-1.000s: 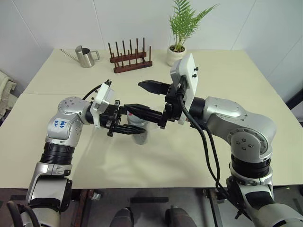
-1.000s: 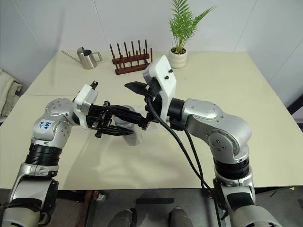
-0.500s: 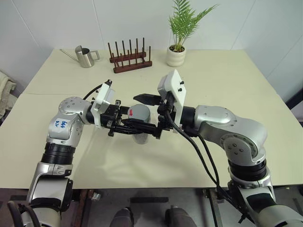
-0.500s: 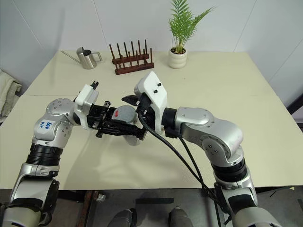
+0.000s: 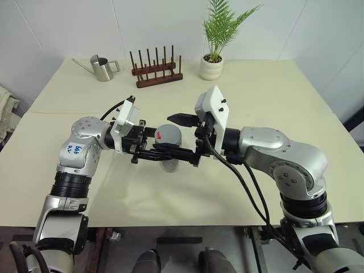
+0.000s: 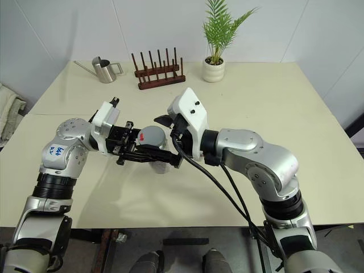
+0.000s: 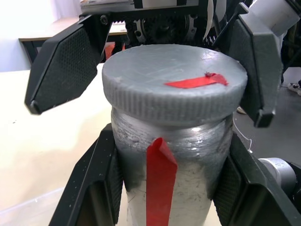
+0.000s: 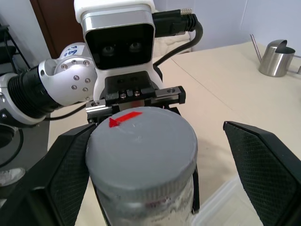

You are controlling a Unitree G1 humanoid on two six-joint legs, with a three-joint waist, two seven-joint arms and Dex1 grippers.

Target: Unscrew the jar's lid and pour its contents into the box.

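My gripper is going to twist and lift the grey lid (image 8: 142, 141), and the lid will come off whole as a separate cap, because a shallow ribbed rim (image 8: 155, 192) goes around the jar's top.
My left gripper (image 5: 162, 153) is shut on the jar (image 7: 188, 188) and holds it upright above the table, a red strip down its frosted side. The grey lid (image 5: 169, 135), with a red mark on top, sits on the jar. My right gripper (image 5: 172, 135) is open, reaching in from the opposite side. Its black fingers (image 8: 263, 169) stand on either side of the lid with a clear gap to only one. The contents cannot be made out through the jar's wall. A corner of the clear box (image 8: 225, 200) shows on the table just below the jar.
At the far side of the cream table (image 5: 256, 91) stand a steel watering can (image 5: 102, 68), a wooden peg rack (image 5: 156, 73) and a potted plant (image 5: 212, 61). A cloth (image 5: 5, 111) hangs off to the left.
My right gripper has come down and turned a little, so that its open fingers now flank the lid. The left gripper and the jar have stayed still.
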